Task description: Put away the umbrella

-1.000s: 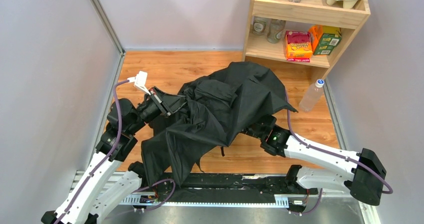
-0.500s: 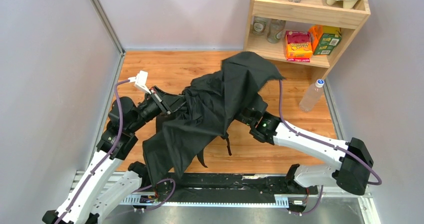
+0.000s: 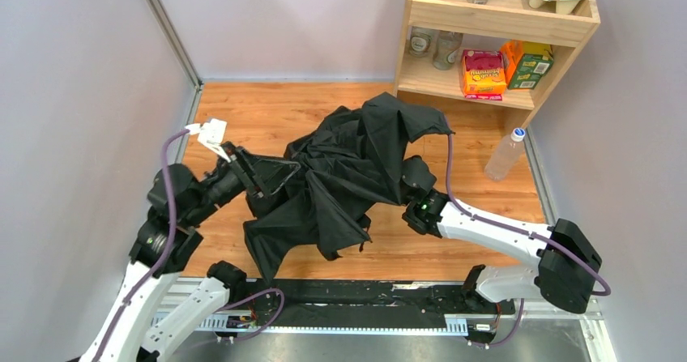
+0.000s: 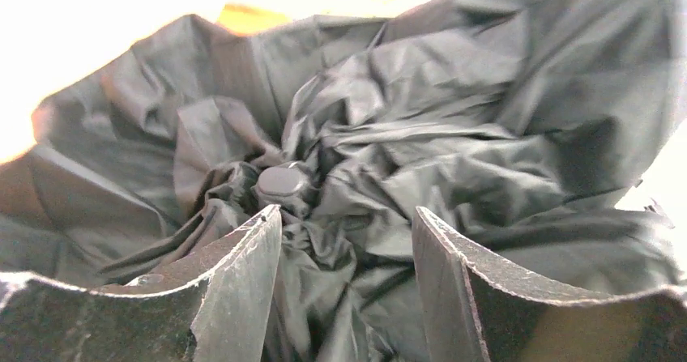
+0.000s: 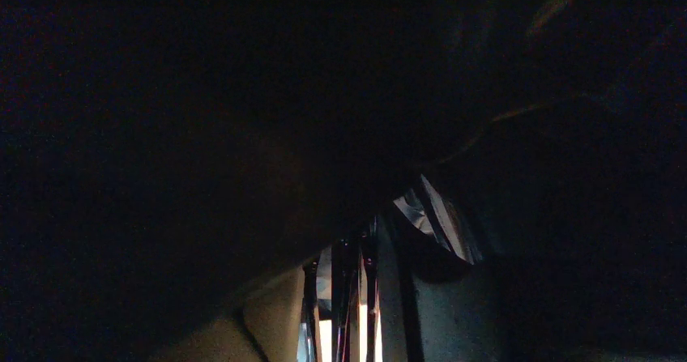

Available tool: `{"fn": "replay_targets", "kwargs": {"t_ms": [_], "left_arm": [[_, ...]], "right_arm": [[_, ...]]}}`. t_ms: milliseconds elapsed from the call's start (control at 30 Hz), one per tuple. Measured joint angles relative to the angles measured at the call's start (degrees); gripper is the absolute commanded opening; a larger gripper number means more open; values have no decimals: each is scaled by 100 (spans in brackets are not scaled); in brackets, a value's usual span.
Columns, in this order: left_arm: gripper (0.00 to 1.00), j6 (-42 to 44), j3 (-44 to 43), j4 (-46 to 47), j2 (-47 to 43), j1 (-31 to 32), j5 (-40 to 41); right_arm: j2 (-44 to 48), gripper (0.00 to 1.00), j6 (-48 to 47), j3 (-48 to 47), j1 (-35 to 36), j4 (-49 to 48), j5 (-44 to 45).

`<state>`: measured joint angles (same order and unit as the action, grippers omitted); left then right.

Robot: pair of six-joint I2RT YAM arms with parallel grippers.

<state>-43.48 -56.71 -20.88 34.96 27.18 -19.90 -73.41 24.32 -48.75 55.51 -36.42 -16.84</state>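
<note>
Next, I move the fingers of my left gripper over and close them around the cap [image 4: 283,188], because the round black cap [image 4: 279,181] sits next to one finger, outside the open fingers.
The umbrella [image 3: 348,172] is held up as a crumpled heap of black fabric above the middle of the wooden floor, with one fold raised toward the shelf. My left gripper [image 3: 285,176] stands open at the heap's left edge. In the left wrist view its jaws [image 4: 348,216] are spread apart, with loose umbrella fabric [image 4: 421,111] between and beyond them and a round black cap [image 4: 282,182] just past the left fingertip. My right gripper is buried under the fabric on the heap's right side. The right wrist view is almost black and shows only thin metal ribs [image 5: 350,297].
A wooden shelf [image 3: 494,22] with jars, cups and snack boxes stands at the back right. A clear plastic bottle [image 3: 505,153] stands on the floor beside it. Grey walls close in both sides, and a black rail [image 3: 373,293] runs along the near edge.
My left gripper has opened and drawn back to the left. The right arm has pushed in under the fabric, and the canopy has bunched tighter toward the centre.
</note>
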Motion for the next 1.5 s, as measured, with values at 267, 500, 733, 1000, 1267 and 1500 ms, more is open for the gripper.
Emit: {"fn": "replay_targets", "kwargs": {"t_ms": [267, 500, 733, 1000, 1267, 1500], "left_arm": [[69, 372, -39, -459, -1554, 4, 772], [69, -170, 997, 299, -1491, 9, 533], [70, -758, 1233, 1801, -170, 9, -428], [52, -1239, 1499, 3285, 409, -48, -1036], [0, -1191, 1379, 3303, 640, -39, -1287], [0, -1141, 1196, 2924, 623, -15, -1318]], "right_arm": [[76, 0, 625, 890, -415, -505, -299], [284, 0, 1038, 894, -459, -1021, -863], [223, 0, 1305, 732, -457, -1198, -1272], [-181, 0, 1655, 439, -463, -1508, -1812], [-114, 14, 1624, 402, -455, -1069, -1880], [317, 60, 1292, 271, -356, -2, -1652]]}}
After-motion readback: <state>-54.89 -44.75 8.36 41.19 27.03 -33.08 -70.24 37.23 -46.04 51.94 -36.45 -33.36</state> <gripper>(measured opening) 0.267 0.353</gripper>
